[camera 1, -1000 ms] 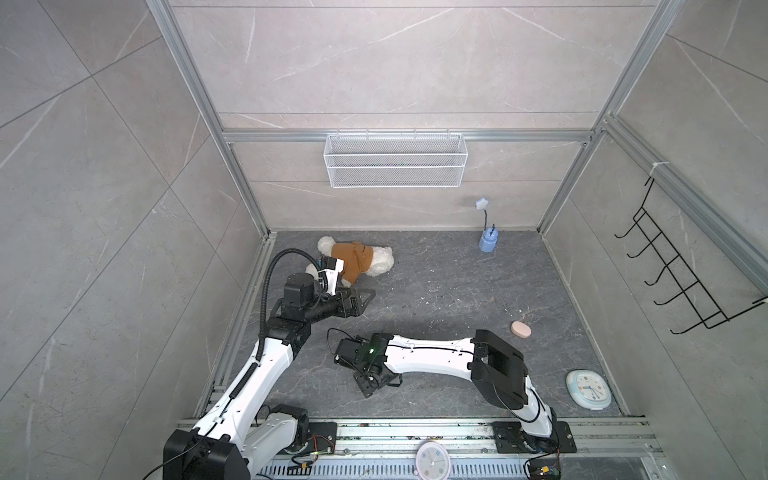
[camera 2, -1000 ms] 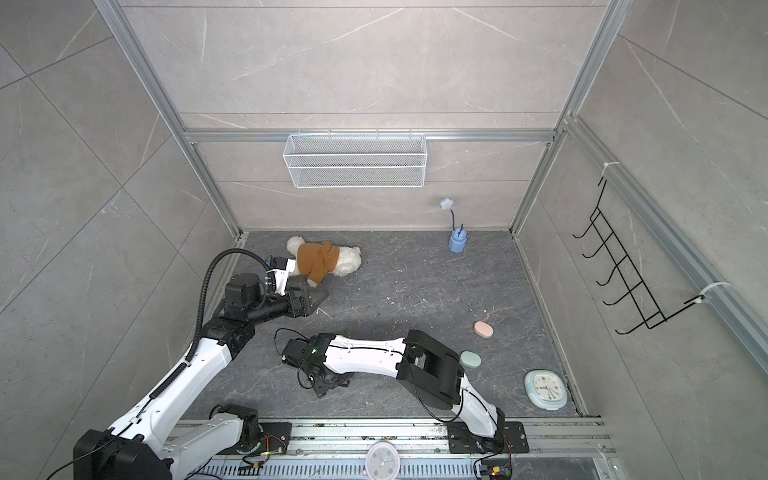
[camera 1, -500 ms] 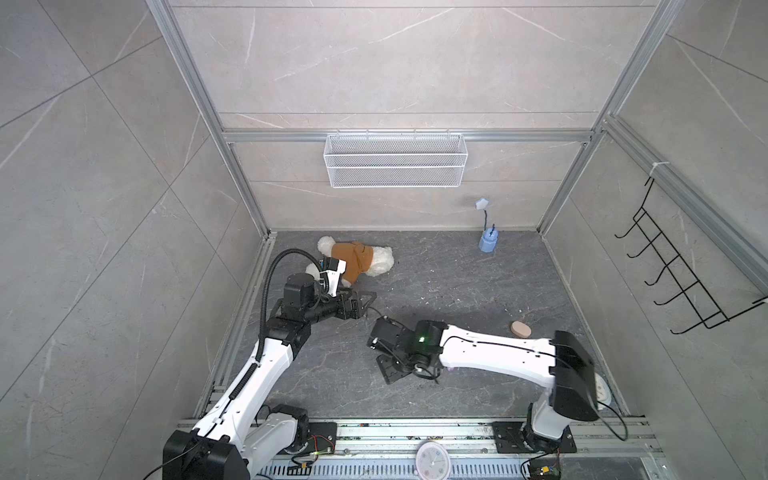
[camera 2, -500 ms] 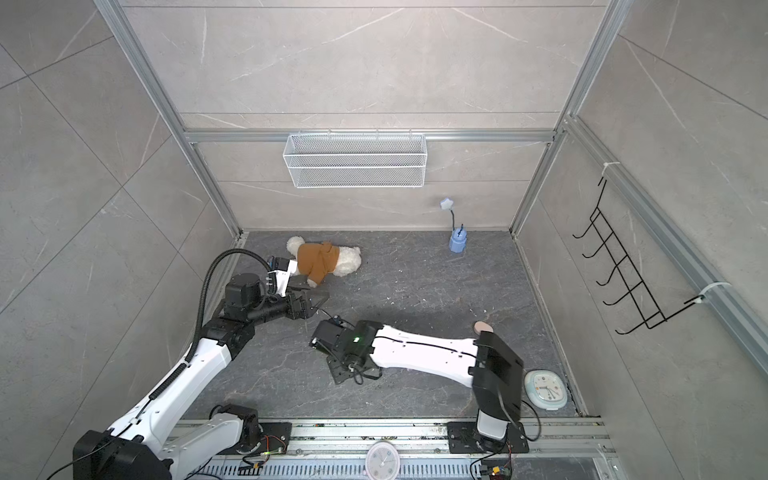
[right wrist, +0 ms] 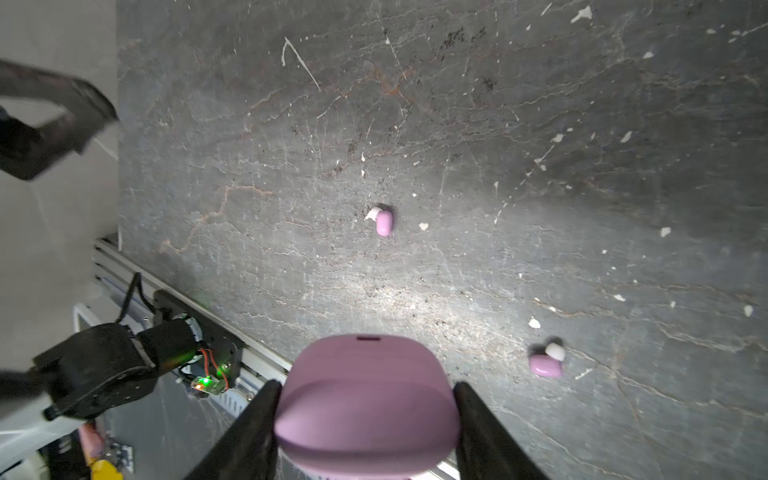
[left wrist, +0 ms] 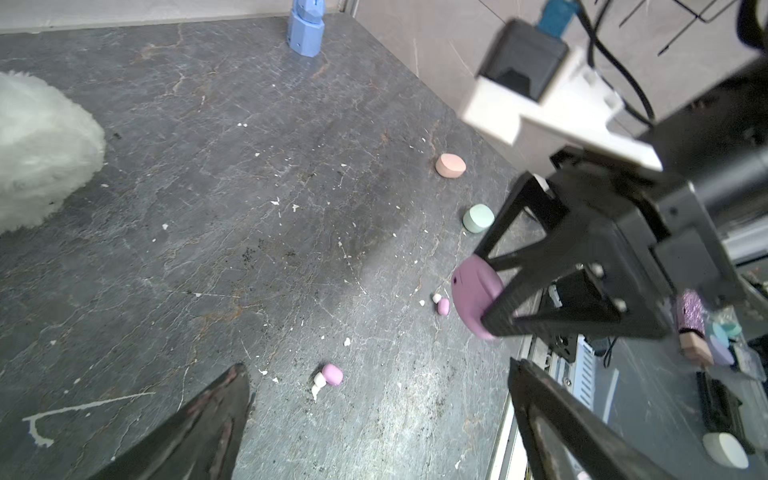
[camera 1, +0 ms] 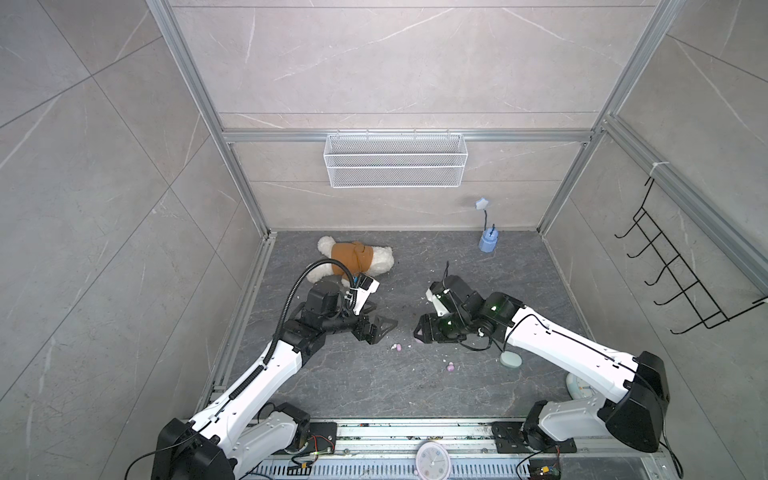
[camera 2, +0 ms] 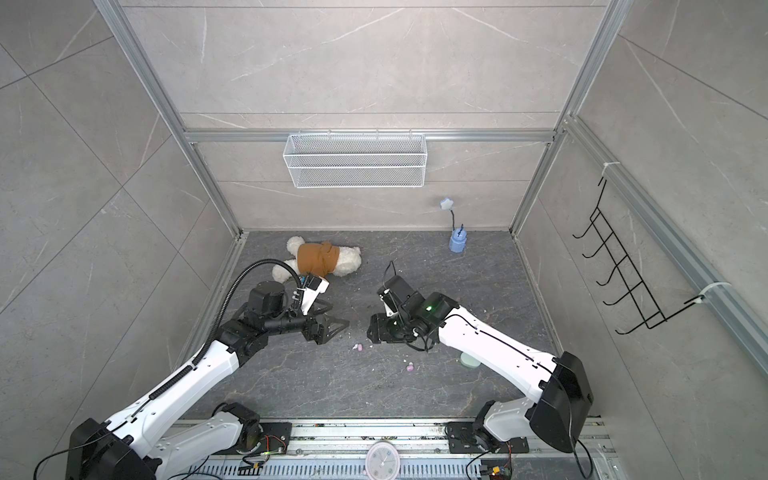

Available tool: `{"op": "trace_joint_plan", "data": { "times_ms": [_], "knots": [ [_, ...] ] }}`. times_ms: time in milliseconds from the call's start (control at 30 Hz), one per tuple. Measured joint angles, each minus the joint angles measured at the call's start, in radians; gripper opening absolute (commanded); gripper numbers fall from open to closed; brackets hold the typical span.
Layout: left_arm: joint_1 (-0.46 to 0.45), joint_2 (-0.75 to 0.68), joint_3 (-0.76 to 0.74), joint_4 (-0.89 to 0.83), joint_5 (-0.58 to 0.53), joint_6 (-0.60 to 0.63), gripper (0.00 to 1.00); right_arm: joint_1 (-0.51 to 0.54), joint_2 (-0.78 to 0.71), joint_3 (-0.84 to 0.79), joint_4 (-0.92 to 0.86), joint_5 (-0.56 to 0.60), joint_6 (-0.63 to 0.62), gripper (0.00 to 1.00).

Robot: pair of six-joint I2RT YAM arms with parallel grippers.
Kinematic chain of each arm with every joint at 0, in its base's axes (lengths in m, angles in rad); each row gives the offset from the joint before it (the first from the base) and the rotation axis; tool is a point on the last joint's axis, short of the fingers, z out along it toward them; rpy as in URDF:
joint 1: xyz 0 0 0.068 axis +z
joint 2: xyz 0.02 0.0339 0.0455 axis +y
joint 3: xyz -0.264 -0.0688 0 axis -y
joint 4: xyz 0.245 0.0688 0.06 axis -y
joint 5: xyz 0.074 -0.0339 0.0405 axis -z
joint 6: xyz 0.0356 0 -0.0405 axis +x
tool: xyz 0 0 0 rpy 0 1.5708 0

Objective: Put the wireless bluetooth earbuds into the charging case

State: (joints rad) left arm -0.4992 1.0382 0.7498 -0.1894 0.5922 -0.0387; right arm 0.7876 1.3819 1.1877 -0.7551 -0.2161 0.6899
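My open left gripper should keep moving toward that end (right wrist: 368, 360) and close there, as the charging case's loose end (left wrist: 473, 293) sticks out past my right gripper's fingers.
My right gripper (right wrist: 365, 386) is shut on a lilac charging case (right wrist: 365, 399), lid closed, one finger on each side. The left wrist view shows the same case (left wrist: 473, 295) held on edge low over the floor. Two lilac earbuds lie loose on the dark floor: one (camera 1: 397, 347) between the grippers, another (camera 1: 450, 367) nearer the front. The right wrist view shows both, the first earbud (right wrist: 384, 222) and the second earbud (right wrist: 545, 365). My left gripper (camera 1: 384, 316) hovers open, left of the first earbud (left wrist: 332, 374), holding nothing.
A mint case (camera 1: 510, 359) lies by the right arm and a peach case (left wrist: 450, 165) beyond it. A plush toy (camera 1: 355, 259) and a blue holder (camera 1: 487, 241) sit at the back. A clock (camera 1: 579, 386) lies at the front right. White specks litter the floor.
The right arm has swung from front left of centre over to the right, uncovering the two lilac earbuds. The left arm has moved a little toward the front right.
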Motion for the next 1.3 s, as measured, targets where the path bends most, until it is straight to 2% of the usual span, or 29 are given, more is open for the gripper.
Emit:
{"op": "trace_joint_plan", "data": {
  "times_ms": [200, 367, 567, 1067, 1300],
  "knots": [
    [-0.097, 0.0, 0.001, -0.028, -0.024, 0.126, 0.99, -0.109, -0.002, -0.011, 0.059, -0.182, 0.002, 0.6],
    [-0.147, 0.027, 0.031, -0.063, -0.041, 0.241, 0.97, -0.124, -0.002, -0.019, 0.13, -0.309, 0.031, 0.6],
    [-0.156, 0.079, 0.086, -0.082, -0.041, 0.331, 0.92, -0.124, -0.002, -0.019, 0.163, -0.402, 0.05, 0.6],
    [-0.239, 0.128, 0.104, -0.097, -0.034, 0.399, 0.78, -0.124, 0.0, -0.012, 0.169, -0.492, 0.059, 0.6],
    [-0.249, 0.132, 0.117, -0.097, -0.034, 0.404, 0.71, -0.124, 0.023, 0.027, 0.153, -0.5, 0.047, 0.6]
  ]
}}
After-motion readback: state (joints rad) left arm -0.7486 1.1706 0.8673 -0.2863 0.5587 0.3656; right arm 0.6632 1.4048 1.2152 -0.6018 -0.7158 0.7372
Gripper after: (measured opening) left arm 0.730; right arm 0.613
